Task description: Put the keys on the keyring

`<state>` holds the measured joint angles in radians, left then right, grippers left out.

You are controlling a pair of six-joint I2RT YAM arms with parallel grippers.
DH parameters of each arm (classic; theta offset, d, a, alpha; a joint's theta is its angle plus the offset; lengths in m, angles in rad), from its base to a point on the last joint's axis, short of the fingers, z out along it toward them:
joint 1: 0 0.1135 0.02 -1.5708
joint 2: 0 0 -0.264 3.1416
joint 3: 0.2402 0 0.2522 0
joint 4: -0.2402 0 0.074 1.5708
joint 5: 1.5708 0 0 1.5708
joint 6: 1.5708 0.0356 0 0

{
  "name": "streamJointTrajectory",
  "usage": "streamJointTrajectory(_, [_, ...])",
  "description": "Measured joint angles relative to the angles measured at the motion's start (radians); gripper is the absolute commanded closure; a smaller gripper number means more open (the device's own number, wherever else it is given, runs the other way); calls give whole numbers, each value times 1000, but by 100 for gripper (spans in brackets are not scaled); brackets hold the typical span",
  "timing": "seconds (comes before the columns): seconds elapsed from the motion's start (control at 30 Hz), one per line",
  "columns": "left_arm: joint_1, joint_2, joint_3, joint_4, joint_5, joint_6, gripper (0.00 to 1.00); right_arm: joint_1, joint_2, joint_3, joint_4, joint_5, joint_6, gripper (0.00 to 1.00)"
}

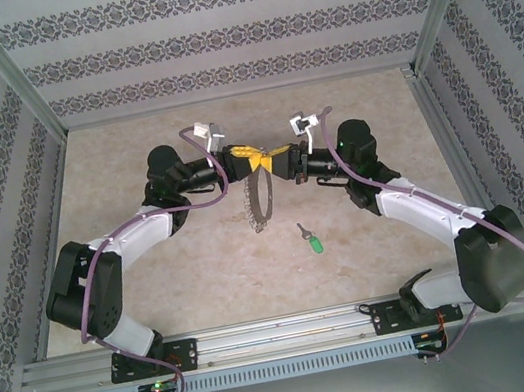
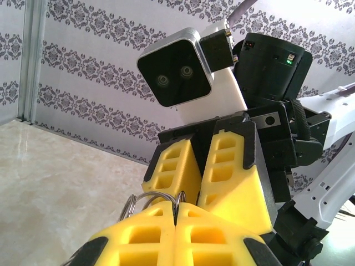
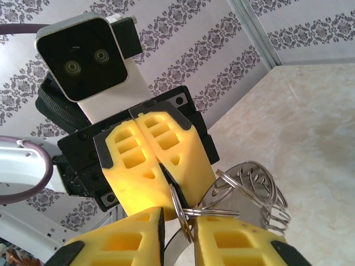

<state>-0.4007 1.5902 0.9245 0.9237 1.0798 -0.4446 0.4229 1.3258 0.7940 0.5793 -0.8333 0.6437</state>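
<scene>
The keyring's rim beside the small loop is covered by my left gripper's fingers, so my right gripper should hold the keyring while my left gripper opens and takes the small loop.
The keyring is a grey metal band fringed with small split loops, hanging on edge above the table's middle. My left gripper holds its top, yellow fingers shut on the rim with loops sticking out beside them. My right gripper faces it tip to tip. In the right wrist view its fingers stand a little apart, with one small loop in the gap and touching neither pad clearly. The band and more loops lie just right of that gap. The green-headed key lies on the table, below and right of the ring.
Patterned walls and metal frame posts close in the beige table on three sides. Both arms arch in from the near rail. Open tabletop lies around the key.
</scene>
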Motion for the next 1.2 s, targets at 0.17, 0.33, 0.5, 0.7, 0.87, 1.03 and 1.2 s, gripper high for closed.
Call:
streamJointTrajectory(0.17, [1,0,0,0,0,0,100,-9,-1,0,1,-2,4,85])
streamJointTrajectory(0.33, [2,0,0,1,-1,0,100,-20,-5,0,2,-11,11,100])
streamJointTrajectory(0.5, [2,0,0,2,-2,-1,100,-21,-5,0,5,-14,12,100])
streamJointTrajectory(0.7, [1,-4,0,3,-19,-10,76,-22,-5,0,17,-12,11,100])
streamJointTrajectory(0.87, [12,-51,0,-13,-117,-75,66,-29,-8,-1,61,-6,12,100])
streamJointTrajectory(1.03, [30,-150,7,-117,-225,-104,58,-29,-8,-5,114,-6,13,100])
streamJointTrajectory(1.2, [30,-196,20,-223,-255,-111,53,-42,-8,-16,185,-6,32,100])
